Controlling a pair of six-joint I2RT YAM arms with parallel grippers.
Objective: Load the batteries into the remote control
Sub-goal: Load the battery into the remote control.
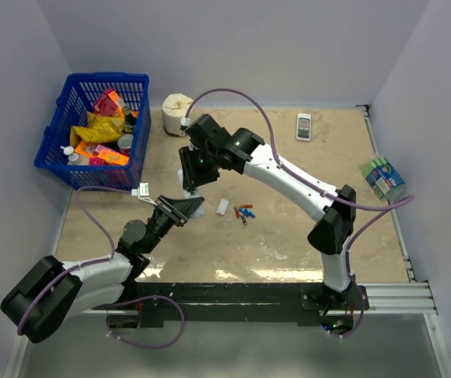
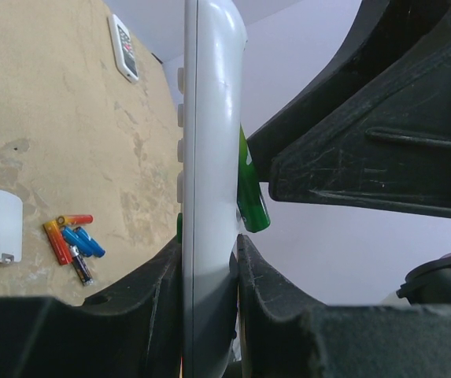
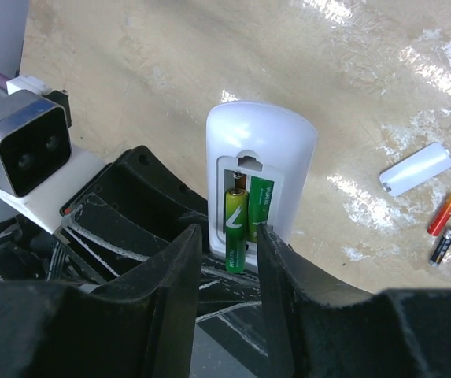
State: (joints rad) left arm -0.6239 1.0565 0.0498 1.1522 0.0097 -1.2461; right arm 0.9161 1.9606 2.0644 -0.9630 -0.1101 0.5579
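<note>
I should turn my right gripper and press the tilted green battery's lower end [image 3: 235, 261] into the remote control's battery compartment [image 3: 239, 181], because that end sticks out past the compartment's edge.
My left gripper [image 2: 209, 252] is shut on one end of the remote control [image 2: 209, 157], holding it roughly flat above the table, buttons down. Its open battery compartment faces my right gripper [image 3: 229, 236]. One green battery [image 3: 261, 206] lies seated in the compartment. A second green battery [image 3: 235, 228] stands half in, its lower end sticking out past the remote [image 3: 260, 134]. My right gripper's jaws stand apart on either side of that battery, with a gap on each side. Loose red, blue and orange batteries [image 1: 245, 213] lie on the table beside the white battery cover [image 1: 223, 207].
A blue basket [image 1: 134, 150] of packets stands at the back left, with a white roll [image 1: 178, 113] next to it. A short white handset [image 1: 304, 126] lies at the back. A green sponge pack [image 1: 384, 177] sits at the right edge.
</note>
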